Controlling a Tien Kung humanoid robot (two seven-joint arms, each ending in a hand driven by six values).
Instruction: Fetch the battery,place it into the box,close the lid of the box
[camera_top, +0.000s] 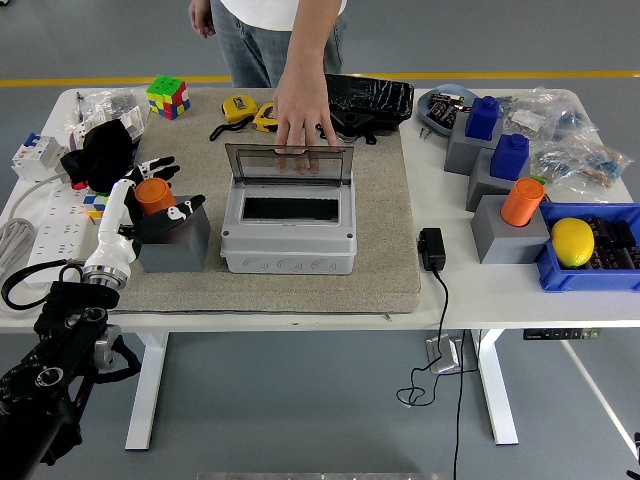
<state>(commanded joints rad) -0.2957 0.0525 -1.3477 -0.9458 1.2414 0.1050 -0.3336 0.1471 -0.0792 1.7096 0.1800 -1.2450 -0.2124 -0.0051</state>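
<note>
The grey holder (177, 250) only stands on the mat around the orange battery (155, 196), so I expect the holder to twist crooked when I pull the orange battery out.
An orange battery (153, 192) stands upright in a grey holder (176, 243) at the left of the beige mat (390, 250). My left hand (172, 186) reaches up from the lower left. Its fingers (158, 166) lie behind the battery and its thumb in front on the holder, spread and not visibly clamped. The grey box (288, 240) sits mid-mat with its clear lid (288, 162) standing upright. A person's hand (300, 125) rests on the lid's top edge. My right arm does not show.
A second orange battery (521, 200) and two blue ones (510, 155) sit in grey holders at the right, beside a blue bin (610, 275) with a lemon (572, 241). A power adapter (432, 248), tape measures (240, 108), a Rubik's cube (167, 96) and a power strip (45, 225) lie around.
</note>
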